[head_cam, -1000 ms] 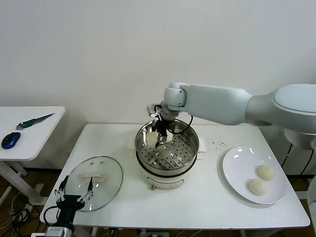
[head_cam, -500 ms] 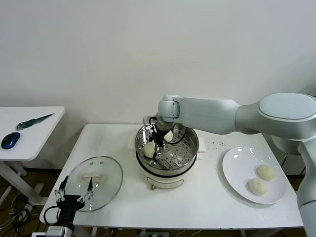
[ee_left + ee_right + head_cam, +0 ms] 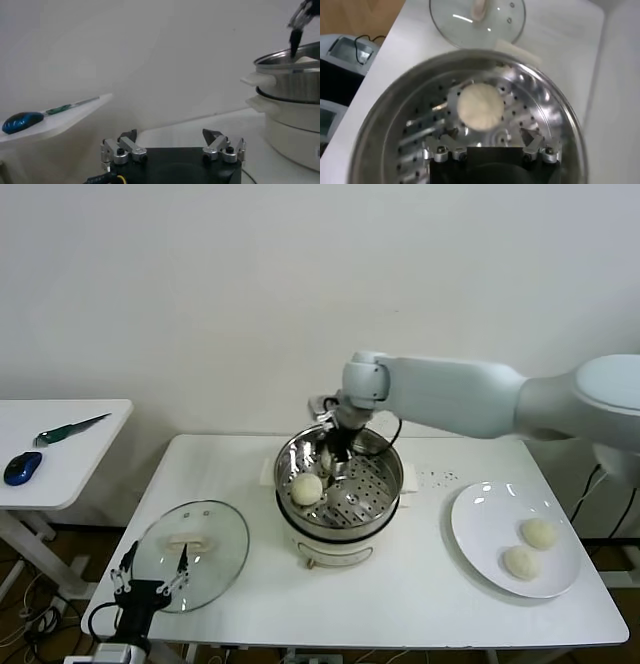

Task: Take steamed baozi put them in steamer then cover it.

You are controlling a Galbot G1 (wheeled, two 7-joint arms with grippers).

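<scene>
I expect the front baozi (image 3: pixel 521 562) to come off the white plate by itself when I lift it, because the two baozi keep separate round outlines (image 3: pixel 531 547).
The steel steamer (image 3: pixel 388 476) sits on its cream pot at the table's centre. One baozi (image 3: pixel 306 488) lies at the basket's front left and also shows in the right wrist view (image 3: pixel 479 106). A pale bit of a second bun (image 3: pixel 325 456) shows beside the right gripper. My right gripper (image 3: pixel 335 464) hangs open and empty over the back of the basket (image 3: pixel 395 115), a little behind the bun; its own view shows it too (image 3: pixel 490 135). Two baozi (image 3: pixel 538 532) (image 3: pixel 520 561) lie on the white plate (image 3: pixel 480 524). The glass cover (image 3: pixel 190 554) lies flat at front left.
My left gripper (image 3: pixel 153 569) is parked open at the table's front-left edge by the cover, as its own view shows (image 3: pixel 170 135). A side table (image 3: pixel 60 454) on the left holds a blue mouse (image 3: pixel 22 467) and a green-handled knife (image 3: pixel 72 427).
My right gripper has let go of the bun at the basket's front left, opened, and drawn up and back toward the rear of the basket. The left arm has not moved.
</scene>
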